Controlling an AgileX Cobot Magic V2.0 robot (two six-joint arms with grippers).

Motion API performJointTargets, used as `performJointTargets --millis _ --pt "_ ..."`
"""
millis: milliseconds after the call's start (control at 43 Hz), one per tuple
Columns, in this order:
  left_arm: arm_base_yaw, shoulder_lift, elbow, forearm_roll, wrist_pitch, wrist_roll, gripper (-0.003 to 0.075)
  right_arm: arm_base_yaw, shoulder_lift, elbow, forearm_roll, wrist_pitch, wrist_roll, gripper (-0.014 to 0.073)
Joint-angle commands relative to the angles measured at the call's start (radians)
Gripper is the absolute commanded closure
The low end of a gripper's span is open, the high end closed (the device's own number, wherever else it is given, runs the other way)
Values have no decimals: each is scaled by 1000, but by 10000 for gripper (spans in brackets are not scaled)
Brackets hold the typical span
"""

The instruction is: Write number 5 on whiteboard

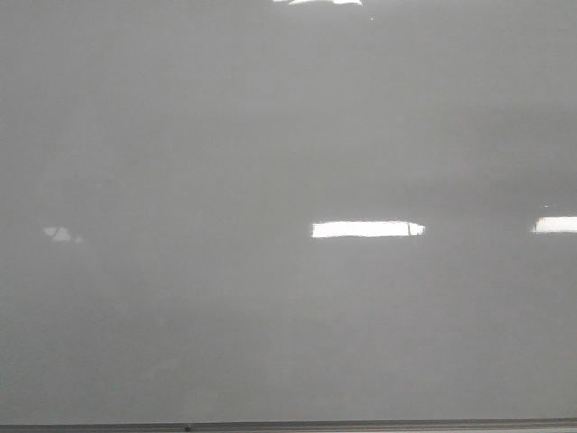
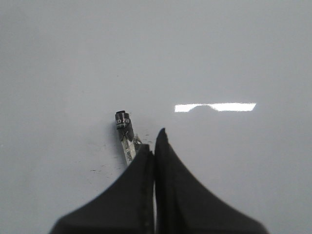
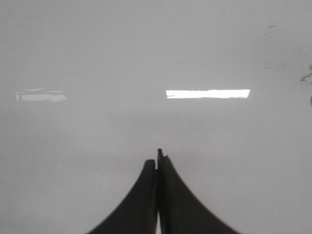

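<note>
My gripper will pull the marker (image 2: 124, 128), which sticks to the upright whiteboard with a clear lump (image 2: 137, 141) on its side, and both will come off together.
The whiteboard (image 1: 288, 135) is a glossy pale grey surface that fills the front view, and neither gripper shows there. No number 5 is in view on it. In the left wrist view my left gripper (image 2: 155, 141) is shut, facing the table (image 2: 219, 48). A marker (image 2: 126, 134) with a black tip and a white body lies at a slant on the table beyond its fingers. In the right wrist view my right gripper (image 3: 157, 158) is shut with nothing in it, facing the table (image 3: 97, 48).
A thin dark metal edge (image 1: 361, 424) runs along the board's bottom. Bright light reflections (image 1: 367, 229) lie on the surface. Faint dark specks (image 2: 100, 169) sit beside the marker, and small dark smudges (image 3: 307, 77) show at the edge of the right wrist view.
</note>
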State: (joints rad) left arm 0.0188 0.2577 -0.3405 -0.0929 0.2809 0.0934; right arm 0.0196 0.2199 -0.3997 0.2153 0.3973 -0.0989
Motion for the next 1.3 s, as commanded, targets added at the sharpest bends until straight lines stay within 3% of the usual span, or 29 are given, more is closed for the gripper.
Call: performJointTargets --millis 0,93,163,209,302,605,1000,1279 --pt "-1 17 -36 -3 -71 -2 670 0 19 -36 3 -69 -3 486" --pt "-1 17 -36 -3 -69 -2 503 0 19 -36 3 -66 -3 288" --pt "-1 17 -36 -3 -69 -2 327 0 19 -36 3 -65 -3 153" --pt "-1 17 -36 -3 -69 -2 215 0 19 -36 3 -65 -3 88" --pt "-1 17 -36 -3 -69 -2 106 0 19 -36 3 -65 -3 40" --pt "-1 73 -38 -8 -84 -4 101 0 19 -36 3 -66 -3 44" --pt "-1 641 -195 -9 -117 -99 101 0 19 -36 3 -71 -3 44" --pt "30 913 -253 -15 -312 -104 152 0 19 -36 3 -71 -3 44"
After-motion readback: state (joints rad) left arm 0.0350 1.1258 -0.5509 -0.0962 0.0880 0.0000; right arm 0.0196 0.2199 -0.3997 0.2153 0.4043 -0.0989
